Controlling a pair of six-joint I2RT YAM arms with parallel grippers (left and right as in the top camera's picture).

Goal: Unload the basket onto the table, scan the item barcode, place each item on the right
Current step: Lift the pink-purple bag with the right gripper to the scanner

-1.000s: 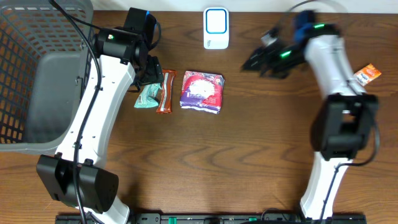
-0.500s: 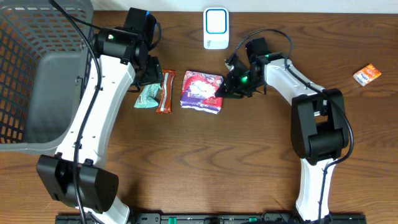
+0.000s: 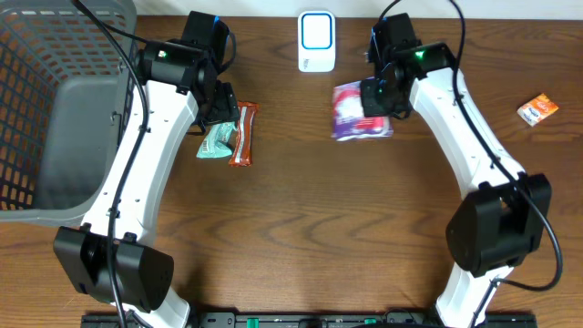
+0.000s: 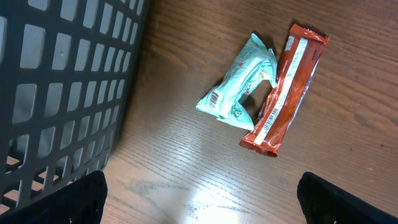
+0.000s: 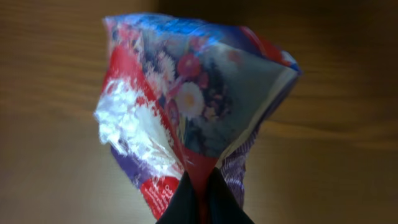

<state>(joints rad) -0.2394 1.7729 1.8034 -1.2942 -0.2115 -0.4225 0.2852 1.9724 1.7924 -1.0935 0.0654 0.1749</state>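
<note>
My right gripper should lay the packet down flat away from the scanner (image 3: pixel 408 146) and turn it over before scanning, because the flowered packet hangs crumpled (image 3: pixel 352 113) from its pinched edge.
The item, a purple and red flowered packet (image 3: pixel 357 113), hangs off the table, pinched at one edge by my right gripper (image 3: pixel 379 97), which is shut on it. In the right wrist view the packet (image 5: pixel 193 106) dangles crumpled from the closed fingers of that gripper (image 5: pixel 202 200). It is just right of the white scanner (image 3: pixel 316 41) at the back of the table. My left gripper (image 3: pixel 221 109) stands open over a mint-green packet (image 4: pixel 239 93) and a red bar (image 4: pixel 286 90), its jaws (image 4: pixel 204 202) wide apart with nothing between them.
A grey mesh basket (image 3: pixel 55 100) fills the left side, and its wall (image 4: pixel 62 81) is close to the left gripper. A small orange packet (image 3: pixel 537 108) lies at the far right.
My right gripper swung in from the right, shut on the flowered packet, and lifted it right and back toward the scanner. The left arm has not moved.
</note>
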